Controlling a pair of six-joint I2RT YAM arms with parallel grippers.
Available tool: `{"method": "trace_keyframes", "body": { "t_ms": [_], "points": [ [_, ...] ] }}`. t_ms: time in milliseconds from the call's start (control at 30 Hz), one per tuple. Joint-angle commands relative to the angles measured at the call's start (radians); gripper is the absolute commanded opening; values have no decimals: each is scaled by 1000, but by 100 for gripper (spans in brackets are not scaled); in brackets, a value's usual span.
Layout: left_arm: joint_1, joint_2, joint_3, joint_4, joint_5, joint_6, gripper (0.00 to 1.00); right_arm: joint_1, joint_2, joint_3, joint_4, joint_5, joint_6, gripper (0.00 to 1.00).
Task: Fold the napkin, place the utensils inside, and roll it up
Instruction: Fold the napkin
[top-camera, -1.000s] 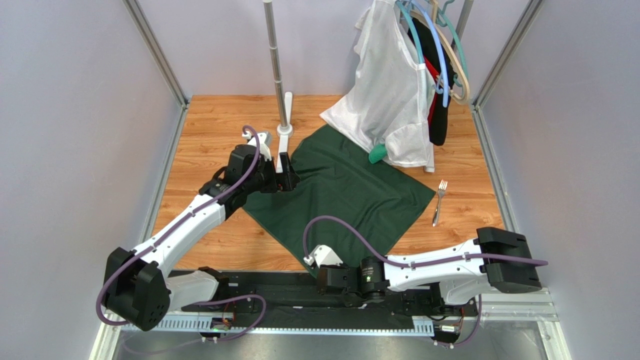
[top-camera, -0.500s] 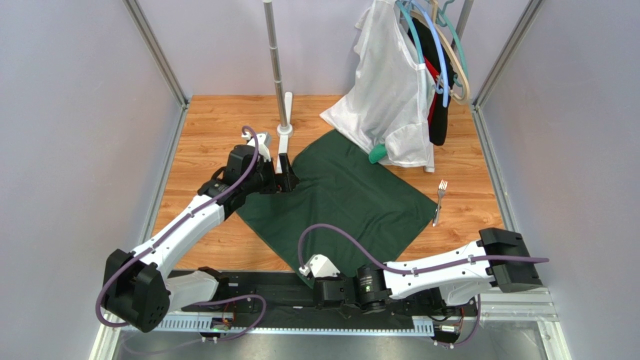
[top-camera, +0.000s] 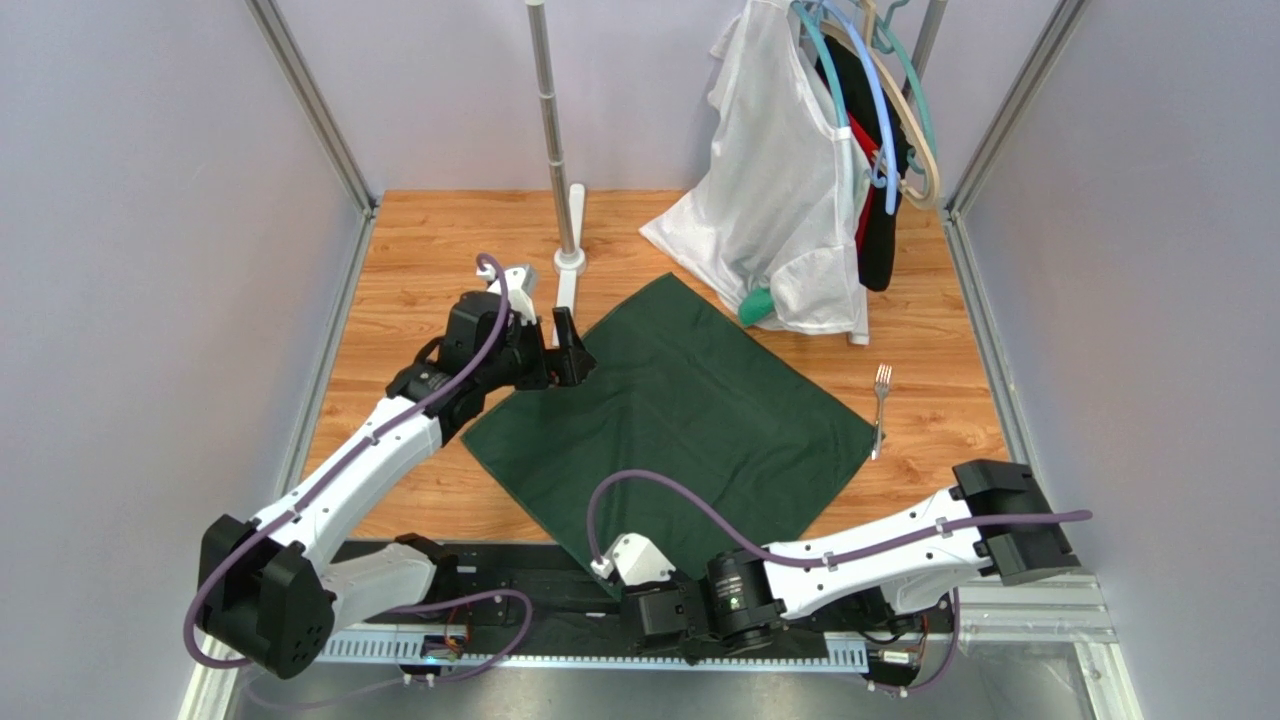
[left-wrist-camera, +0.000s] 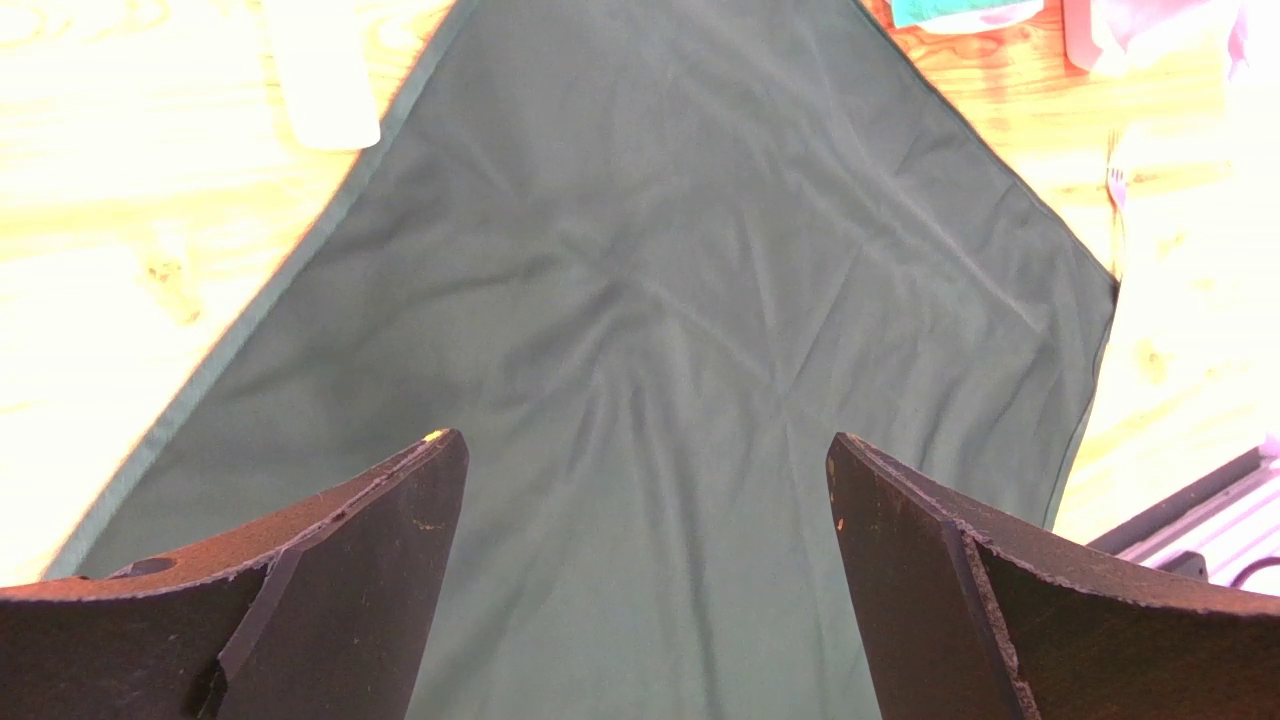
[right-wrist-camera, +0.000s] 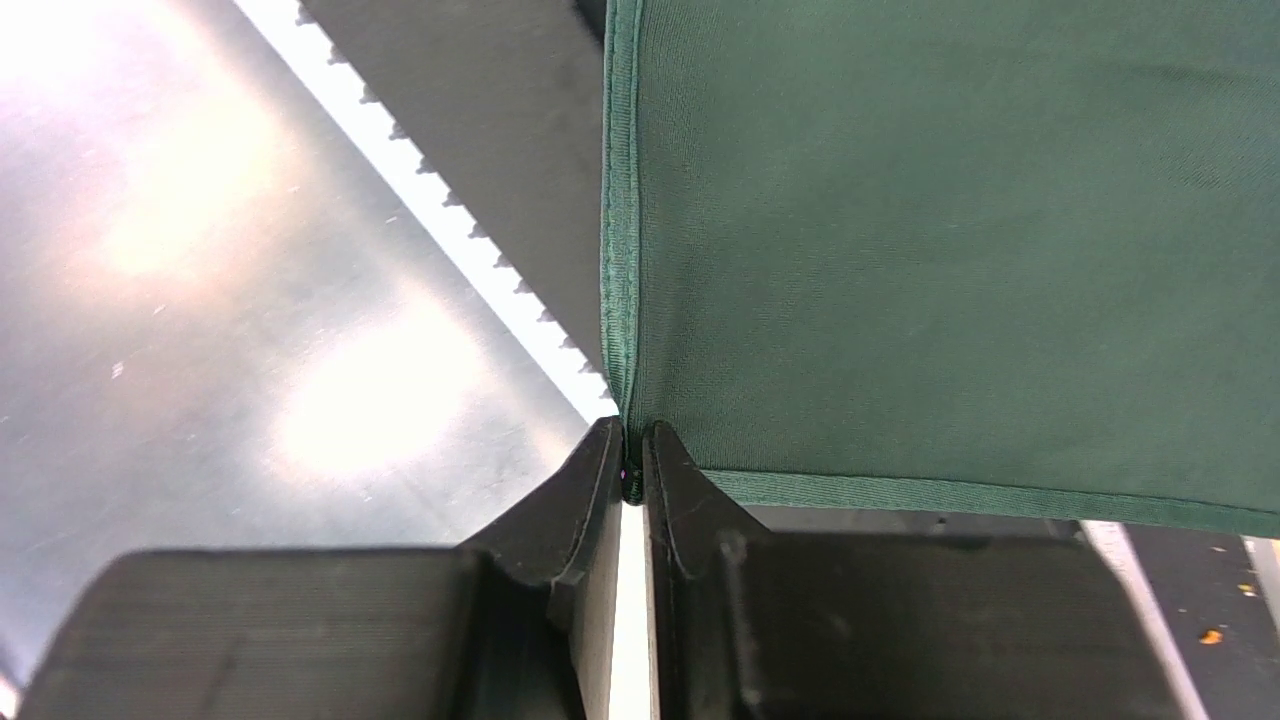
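Note:
Next, my right gripper lifts the napkin's near corner (top-camera: 606, 584) and folds it over toward the napkin's far corner (top-camera: 670, 281), because that near corner reaches past the wood toward the bar.
The dark green napkin (top-camera: 676, 405) lies flat as a diamond on the wooden table. My left gripper (top-camera: 568, 354) hovers open over its left part; in the left wrist view the wide-apart fingers (left-wrist-camera: 361, 555) frame bare cloth (left-wrist-camera: 676, 330) around the gripper's middle (left-wrist-camera: 646, 450). My right gripper (top-camera: 631, 597) is at the near edge, shut on the napkin's near corner; the right wrist view shows the jaws (right-wrist-camera: 634, 458) pinching the hemmed corner (right-wrist-camera: 962, 225). A silver fork (top-camera: 881, 402) lies on the wood by the napkin's right corner.
A white garment (top-camera: 781, 195) hangs on hangers at the back right, just clear of the napkin's far edge, with a brighter green cloth (top-camera: 754, 308) under it. A metal pole on a white foot (top-camera: 568, 248) stands at the back. A toothed metal rail (top-camera: 601, 648) runs along the near edge.
My right gripper has drawn back toward the near edge and left, dragging the napkin's near corner with it; the whole cloth slid nearer. My left gripper stayed open and hardly moved.

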Motion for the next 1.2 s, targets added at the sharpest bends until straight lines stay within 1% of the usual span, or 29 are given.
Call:
{"method": "trace_keyframes", "body": {
  "t_ms": [0,167,300,467,567,600,633,700,800,900,967,1100,1167],
  "points": [
    [4,-33,16,-17,10,4,99,18,-12,50,-10,-8,44,11],
    [4,-38,23,-38,12,5,99,12,-14,101,-102,78,33,11],
    [4,-58,41,-65,-3,16,99,-29,-29,131,-165,127,-9,9],
    [15,-69,69,-101,-9,24,99,-141,-77,151,-212,198,-108,8],
    [20,-72,79,-117,-16,30,99,-230,-87,153,-202,232,-192,4],
    [21,-70,81,-120,-16,32,99,-280,-89,151,-191,248,-213,1],
    [21,-70,82,-120,-16,33,99,-305,-87,150,-165,252,-267,0],
    [27,-66,90,-124,-13,38,99,-369,-86,151,-139,256,-313,0],
    [30,-56,99,-131,-5,44,99,-410,-75,176,-110,220,-381,0],
    [35,-52,101,-131,0,47,99,-404,-54,210,-143,139,-390,0],
    [37,-49,99,-131,3,47,99,-379,-47,219,-166,108,-366,0],
    [40,-55,95,-129,6,47,99,-260,-47,237,-231,88,-280,0],
    [40,-59,92,-126,12,47,99,-223,-41,257,-249,89,-243,0]
  ]
}}
